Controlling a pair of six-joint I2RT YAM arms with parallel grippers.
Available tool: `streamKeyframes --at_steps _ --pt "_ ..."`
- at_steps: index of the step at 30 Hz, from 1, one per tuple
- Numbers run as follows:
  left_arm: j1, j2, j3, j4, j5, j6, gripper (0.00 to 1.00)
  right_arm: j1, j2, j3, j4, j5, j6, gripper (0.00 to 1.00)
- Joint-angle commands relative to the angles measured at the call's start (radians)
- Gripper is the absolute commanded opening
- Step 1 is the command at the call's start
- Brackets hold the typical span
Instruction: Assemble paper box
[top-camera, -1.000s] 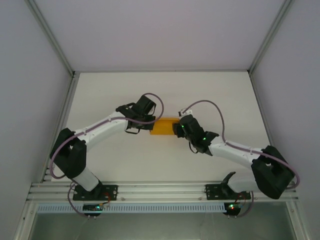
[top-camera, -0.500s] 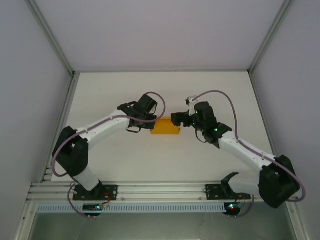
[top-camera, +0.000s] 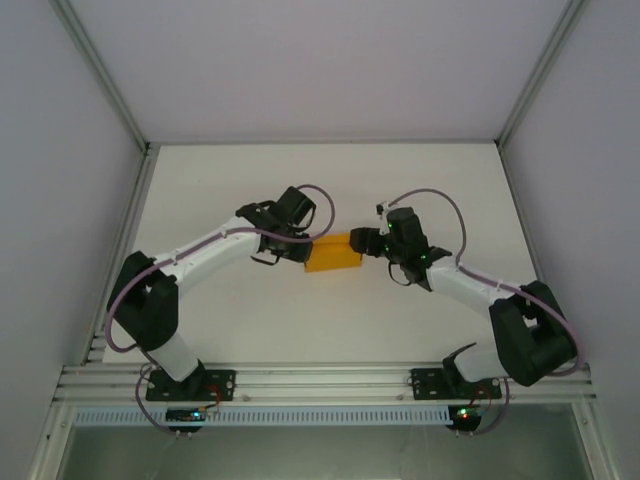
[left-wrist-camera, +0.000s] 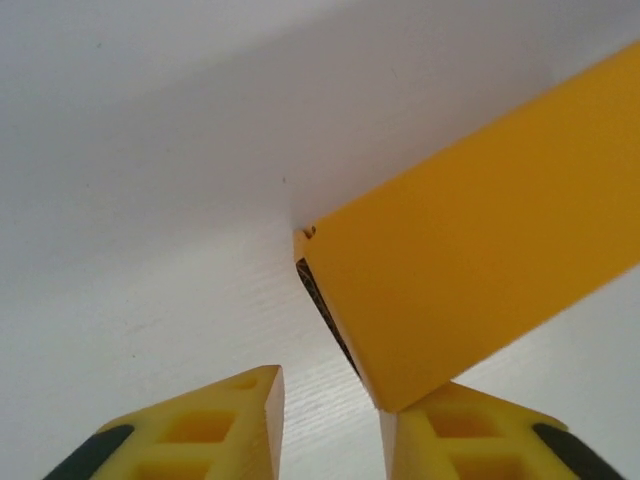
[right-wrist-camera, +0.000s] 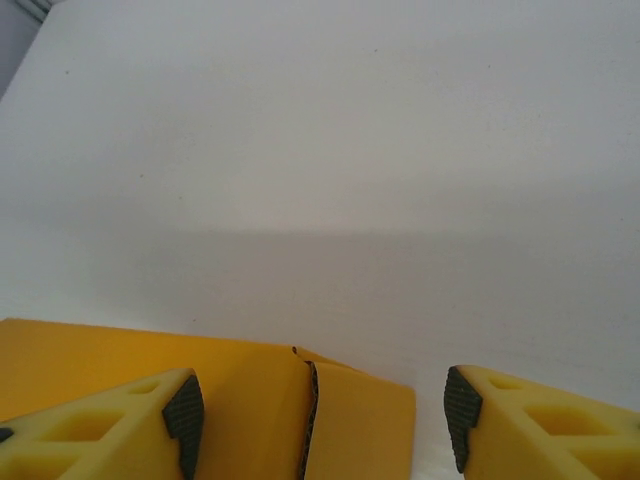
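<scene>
The seam at the paper box's end (left-wrist-camera: 325, 312) gapes beside my left gripper's open fingers. My left gripper should back away, close its fingers and press that end (top-camera: 306, 263).
The paper box (top-camera: 333, 252) is a small closed orange card box lying slightly askew at the middle of the white table. My left gripper (top-camera: 302, 246) is at its left end. In the left wrist view the left gripper (left-wrist-camera: 330, 400) is open, with bare table between its yellow fingers, and a corner of the box (left-wrist-camera: 470, 260) rests above the right finger (left-wrist-camera: 450, 430). My right gripper (top-camera: 364, 243) is at the box's right end. In the right wrist view the right gripper (right-wrist-camera: 322, 405) stands open wide, and the box's end flap (right-wrist-camera: 360, 420) lies between the fingers, nearer the right one.
The white table (top-camera: 420, 180) runs to grey enclosure walls at the back and both sides, with slanted metal posts (top-camera: 110, 85) in the corners. An aluminium rail (top-camera: 320, 380) carries both arm bases at the near edge.
The left gripper's jaws have parted. The right gripper drew back from the box, then returned to its right end. The box has turned slightly, its right end now farther back.
</scene>
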Motion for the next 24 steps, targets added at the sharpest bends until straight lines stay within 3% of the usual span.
streamKeyframes --at_steps 1,6,9,10,13,19,24 --pt "-0.004 -0.044 0.061 -0.076 0.097 0.074 0.4 0.018 0.062 -0.067 -0.117 0.044 0.028 0.64" --pt "0.009 -0.101 0.097 -0.087 0.127 0.09 0.58 0.025 0.057 -0.063 -0.143 0.055 0.033 0.55" --pt "0.052 -0.111 0.098 -0.054 0.109 0.047 0.79 0.028 0.056 -0.063 -0.142 0.053 0.034 0.55" --pt "0.074 -0.106 0.094 -0.035 0.12 0.028 0.79 0.029 0.056 -0.064 -0.14 0.052 0.035 0.54" --pt "0.138 -0.077 0.068 0.059 0.249 0.003 0.87 0.031 0.056 -0.068 -0.135 0.056 0.043 0.54" --pt "0.236 -0.032 -0.067 0.249 0.469 -0.084 0.87 0.031 0.06 -0.075 -0.137 0.056 0.046 0.54" --pt "0.272 0.016 -0.156 0.36 0.643 -0.116 0.79 0.031 0.08 -0.072 -0.144 0.031 0.056 0.54"
